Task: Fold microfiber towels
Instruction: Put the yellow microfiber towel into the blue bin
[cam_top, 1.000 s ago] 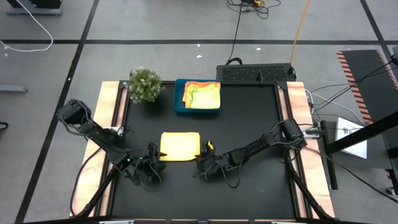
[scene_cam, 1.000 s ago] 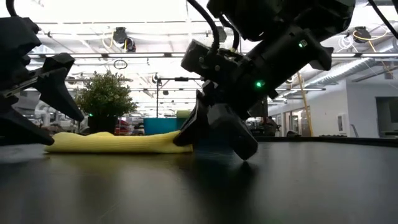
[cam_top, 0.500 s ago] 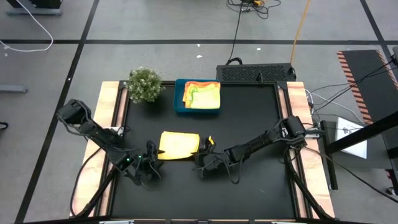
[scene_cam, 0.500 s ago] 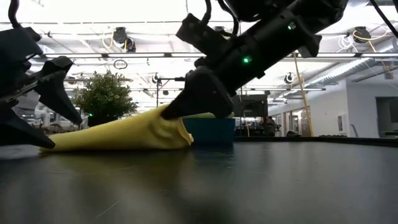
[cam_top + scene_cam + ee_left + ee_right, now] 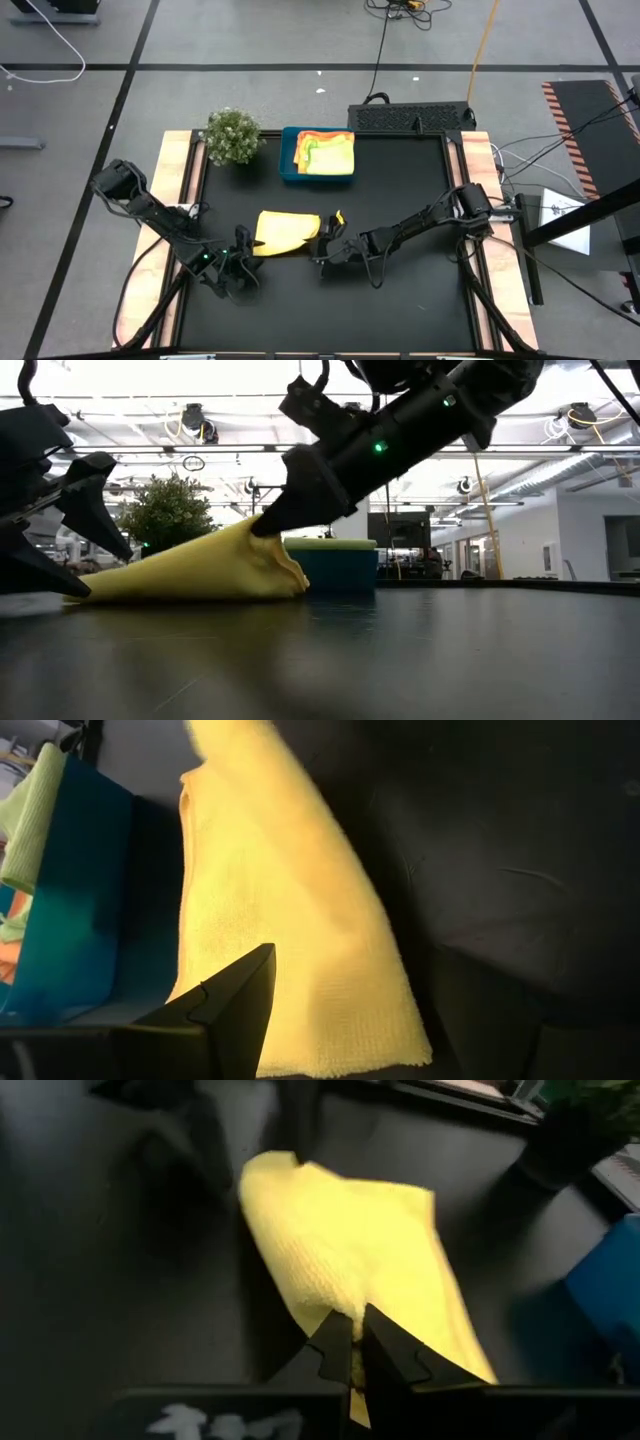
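Note:
The yellow towel's near edge is a smooth rounded fold (image 5: 368, 905), so I expect the towel's far side (image 5: 288, 214) to droop limply once I lift it by that fold.
A yellow microfiber towel (image 5: 286, 232) lies on the black table, its left part flat and its right edge raised into a peak (image 5: 245, 532). My right gripper (image 5: 330, 238) is shut on that raised edge. At the towel's near left corner my left gripper (image 5: 243, 258) stands open and low over the table, touching nothing; one of its fingers (image 5: 225, 1005) shows in front of the towel (image 5: 290, 920). More towels, orange-yellow and lime green, lie in the blue tray (image 5: 290, 168) at the far side. My right gripper pinches the towel's right edge (image 5: 335, 1305) between its two shut fingers (image 5: 335, 1348); one layer or several, I cannot tell. The fingers come from the table's right, slanting down. The held edge is lifted clear and the cloth slopes down to the left, where it rests on the table (image 5: 140, 588).
A small green plant (image 5: 232, 135) stands left of the blue tray (image 5: 340, 565) at the far edge. A black box (image 5: 410, 117) sits behind the table's far right corner. Wooden rails (image 5: 180, 190) run along both sides. Bare black table lies to the near and right.
My right gripper has risen and drawn a little toward the far edge, rolling its wrist. It has lifted the towel's right edge from flat on the table into a peak, while the towel's left part has stayed down.

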You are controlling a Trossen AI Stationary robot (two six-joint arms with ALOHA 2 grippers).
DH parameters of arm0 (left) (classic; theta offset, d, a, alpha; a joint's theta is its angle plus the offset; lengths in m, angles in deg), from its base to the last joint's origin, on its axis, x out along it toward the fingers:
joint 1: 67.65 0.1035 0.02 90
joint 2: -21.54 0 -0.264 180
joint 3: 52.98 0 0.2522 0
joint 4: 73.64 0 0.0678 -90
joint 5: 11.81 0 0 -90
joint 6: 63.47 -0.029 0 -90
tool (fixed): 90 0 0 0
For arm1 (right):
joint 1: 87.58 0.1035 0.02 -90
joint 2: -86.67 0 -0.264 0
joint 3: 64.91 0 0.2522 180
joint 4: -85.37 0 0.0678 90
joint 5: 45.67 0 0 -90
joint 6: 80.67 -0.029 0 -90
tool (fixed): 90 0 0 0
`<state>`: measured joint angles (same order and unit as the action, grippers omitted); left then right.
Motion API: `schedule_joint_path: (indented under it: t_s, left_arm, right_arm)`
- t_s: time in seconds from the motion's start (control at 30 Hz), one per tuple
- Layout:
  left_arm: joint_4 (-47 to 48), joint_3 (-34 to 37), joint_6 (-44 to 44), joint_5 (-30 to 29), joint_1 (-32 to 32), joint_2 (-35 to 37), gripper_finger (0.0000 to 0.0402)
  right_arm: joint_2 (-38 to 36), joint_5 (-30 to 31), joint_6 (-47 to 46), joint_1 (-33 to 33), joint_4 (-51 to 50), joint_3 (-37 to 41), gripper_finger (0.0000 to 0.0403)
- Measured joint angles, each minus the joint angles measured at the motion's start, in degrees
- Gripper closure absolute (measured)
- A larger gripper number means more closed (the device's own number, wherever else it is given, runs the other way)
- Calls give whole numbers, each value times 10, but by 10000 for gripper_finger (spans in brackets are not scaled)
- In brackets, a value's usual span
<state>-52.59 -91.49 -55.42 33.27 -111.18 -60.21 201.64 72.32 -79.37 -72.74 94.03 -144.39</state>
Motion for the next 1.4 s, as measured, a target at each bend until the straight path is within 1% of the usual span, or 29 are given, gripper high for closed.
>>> schedule_joint_path:
  t_s: [0.2, 0.37, 0.6, 0.67, 0.77, 0.83, 0.9, 1.1, 1.13, 1.27, 1.4]
  left_arm:
    - [0, 0, 12, 4, 3, 0, 142]
    - [1, 0, 27, 0, 24, 0, 142]
    - [3, 0, 30, -1, 44, 0, 143]
    - [4, 0, 30, -1, 44, 0, 150]
    - [10, 0, 32, -1, 41, 0, 177]
    - [13, 0, 35, -1, 37, 0, 207]
    - [17, 0, 40, -1, 35, 0, 245]
    - [20, 0, 46, 5, 37, 0, 377]
    - [19, 0, 48, 9, 38, 0, 388]
    - [19, 0, 52, 13, 43, 0, 389]
    - [19, 0, 69, 26, 54, 0, 395]
  right_arm:
    - [-22, 2, -11, -8, 1, 0, 402]
    - [-37, 2, -11, -9, 1, 0, 402]
    - [-38, 2, -22, -10, -7, 0, 403]
    - [-38, 2, -28, -11, -17, 0, 403]
    - [-38, 2, -32, -11, -19, 0, 403]
    - [-38, 2, -32, -12, -24, 0, 403]
    - [-38, 2, -30, -12, -28, 0, 402]
    - [-38, 1, -21, -10, -27, 0, 395]
    - [-38, -4, -15, -9, -27, 0, 393]
    - [-38, -28, 29, -4, -36, 0, 384]
    - [-38, -28, 69, 6, -39, 0, 352]
